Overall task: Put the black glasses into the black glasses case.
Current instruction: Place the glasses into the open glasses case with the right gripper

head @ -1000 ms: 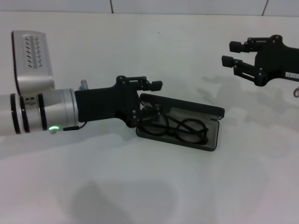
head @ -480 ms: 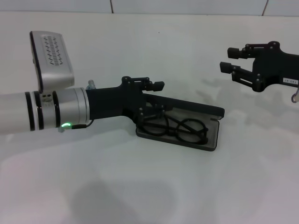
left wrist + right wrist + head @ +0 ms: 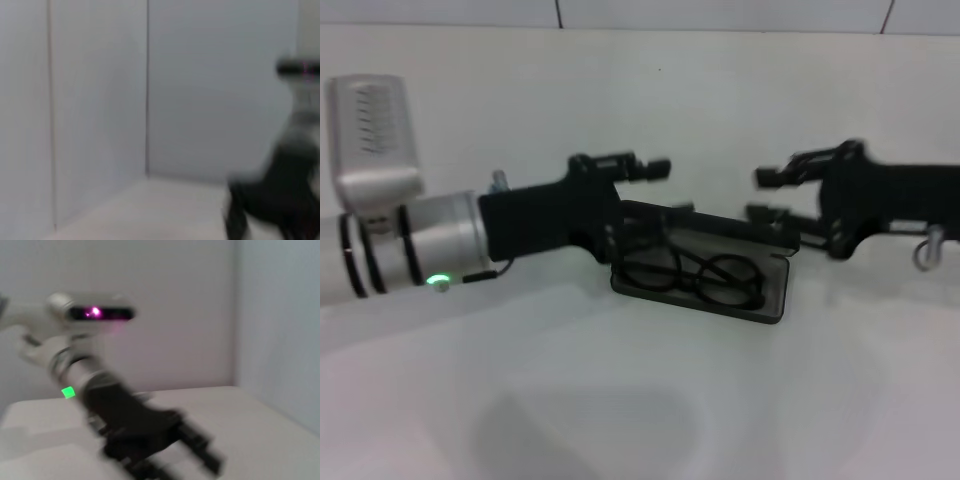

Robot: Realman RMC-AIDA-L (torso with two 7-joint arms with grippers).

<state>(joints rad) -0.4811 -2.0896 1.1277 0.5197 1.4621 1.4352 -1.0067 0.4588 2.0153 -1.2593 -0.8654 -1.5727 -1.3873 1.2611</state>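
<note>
The robot's right gripper should settle the glasses further down in the case (image 3: pixel 725 280) before the lid closes, because one temple of the black glasses (image 3: pixel 668 242) slants up toward the raised lid.
The black glasses case (image 3: pixel 775 292) lies open in the middle of the white table, its lid (image 3: pixel 730 222) raised at the back. Folded inside on the grey lining are the black glasses (image 3: pixel 695 272). My left gripper (image 3: pixel 645 205) is at the case's left end and open, with one finger (image 3: pixel 642 168) above the lid and the other down by the left lens. From the right, my right gripper (image 3: pixel 765 195) reaches in, open, its fingertips at the right part of the lid. The right wrist view shows the left gripper (image 3: pixel 150 437) blurred.
The white table (image 3: pixel 620 400) runs to a tiled wall (image 3: pixel 720 12) at the back. The left wrist view shows wall panels (image 3: pixel 100 100) and the dark blur of the right gripper (image 3: pixel 280 200).
My right gripper has swept left from the far right to the case's lid. The left gripper has stayed at the case's left end while its wrist turned slightly.
</note>
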